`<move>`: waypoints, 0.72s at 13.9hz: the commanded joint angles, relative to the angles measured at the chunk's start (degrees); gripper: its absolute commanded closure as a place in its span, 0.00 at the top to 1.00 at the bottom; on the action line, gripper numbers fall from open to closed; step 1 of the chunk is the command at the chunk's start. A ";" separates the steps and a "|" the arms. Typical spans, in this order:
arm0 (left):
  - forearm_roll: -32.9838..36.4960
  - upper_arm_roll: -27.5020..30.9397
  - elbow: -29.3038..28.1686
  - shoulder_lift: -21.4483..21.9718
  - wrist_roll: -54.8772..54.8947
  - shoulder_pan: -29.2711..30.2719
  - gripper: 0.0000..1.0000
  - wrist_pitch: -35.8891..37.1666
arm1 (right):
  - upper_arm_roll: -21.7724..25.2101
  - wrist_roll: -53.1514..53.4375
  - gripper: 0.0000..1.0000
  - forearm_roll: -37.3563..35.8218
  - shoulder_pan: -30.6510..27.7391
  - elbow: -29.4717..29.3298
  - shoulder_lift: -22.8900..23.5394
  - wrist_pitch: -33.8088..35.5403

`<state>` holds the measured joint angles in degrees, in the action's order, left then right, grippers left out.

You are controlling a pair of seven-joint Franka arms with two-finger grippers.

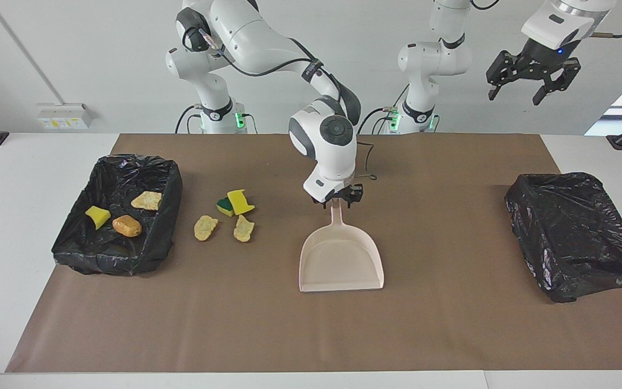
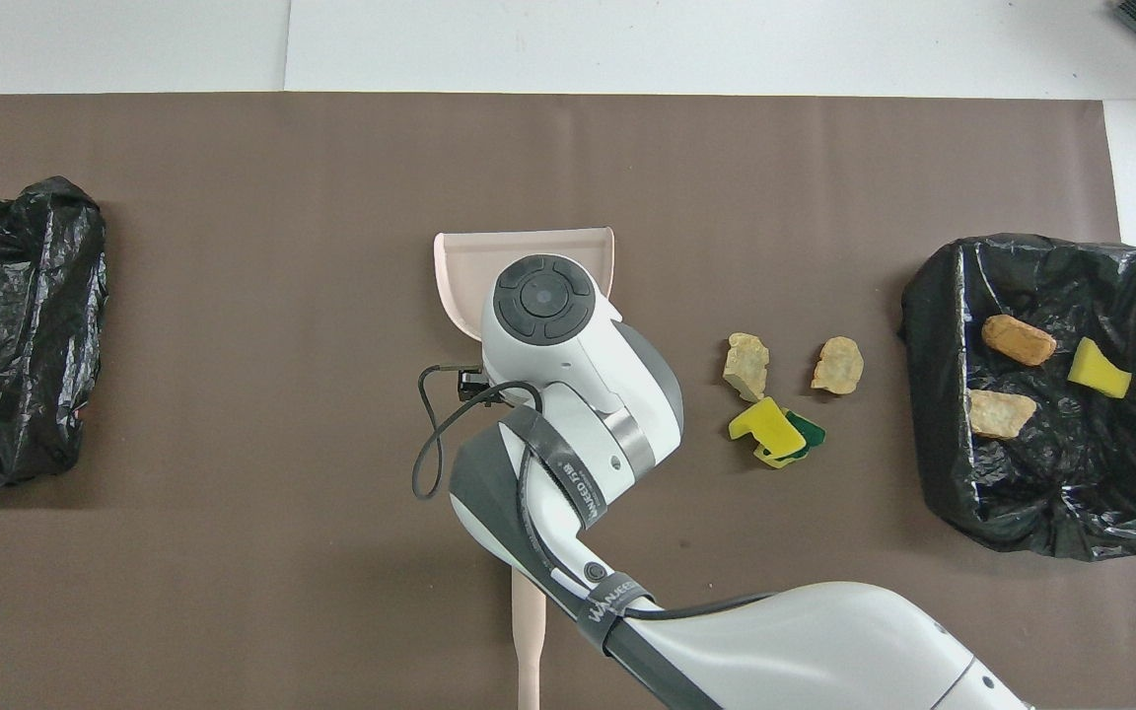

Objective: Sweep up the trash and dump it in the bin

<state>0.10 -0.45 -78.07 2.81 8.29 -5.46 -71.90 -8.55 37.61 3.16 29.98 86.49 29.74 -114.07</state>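
Swept-up trash should slide out cleanly when I tip the beige dustpan (image 2: 469, 270) over the bin, because the dustpan has a smooth tray with a straight opening (image 2: 525, 233).
The beige dustpan (image 1: 340, 259) lies flat at mid-table, its mouth pointing away from the robots. My right gripper (image 1: 338, 201) is at the top of its handle, open, with a finger on each side. In the overhead view the right wrist covers most of the dustpan (image 2: 469, 258). Loose trash lies on the mat beside the bin (image 1: 122, 259): a yellow-and-green sponge pile (image 1: 235, 202) and two tan chunks (image 1: 205, 227) (image 1: 244, 228). Inside the bin are a yellow sponge piece (image 1: 97, 216), a brown chunk (image 1: 127, 226) and a tan chunk (image 1: 147, 200). My left gripper (image 1: 527, 92) waits open, high above the left arm's end.
A second black-lined bin (image 1: 575, 232) sits at the left arm's end of the brown mat (image 1: 451, 324). A narrow beige handle (image 2: 529, 641) pokes out from under the right arm at the robots' edge of the overhead view.
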 commanded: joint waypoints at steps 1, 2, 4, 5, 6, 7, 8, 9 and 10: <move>0.34 -0.51 -4.35 2.89 1.82 2.29 1.00 -0.52 | -0.41 -0.08 1.00 1.24 -2.28 0.17 -2.84 5.15; 0.34 -0.51 -5.59 3.60 1.74 2.82 1.00 -0.87 | -0.41 -0.08 1.00 1.24 -2.20 0.44 -4.67 7.96; 0.34 -0.60 -7.70 4.92 1.73 2.74 1.00 -2.62 | -0.41 -0.17 1.00 1.32 -2.03 4.02 -10.81 10.70; 0.34 -0.60 -8.50 4.93 1.65 2.21 1.00 -3.76 | -0.59 0.09 1.00 1.76 -2.38 6.74 -14.50 11.06; 0.25 -0.78 -8.59 4.49 1.04 1.95 1.00 -4.99 | -0.50 -0.16 1.00 5.50 -2.38 8.68 -17.14 12.37; 0.25 -1.12 -8.59 4.14 0.68 1.77 1.00 -6.13 | -0.50 -0.34 1.00 7.98 -2.38 10.18 -18.82 14.55; 0.25 -1.13 -8.68 3.70 0.59 0.29 1.00 -7.01 | -0.59 -0.25 1.00 8.87 -1.68 12.46 -20.49 15.80; 0.25 -1.13 -9.46 2.92 0.24 -1.20 1.00 -8.50 | -0.67 0.70 1.00 9.14 0.06 15.79 -22.86 15.46; 0.25 -1.22 -10.17 2.56 -1.06 -2.26 1.00 -10.26 | -0.67 0.97 1.00 11.23 2.17 19.47 -25.15 14.41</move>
<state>0.05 -1.90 -85.61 5.35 8.89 -5.06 -78.55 -8.87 37.61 11.44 29.54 96.85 10.03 -97.13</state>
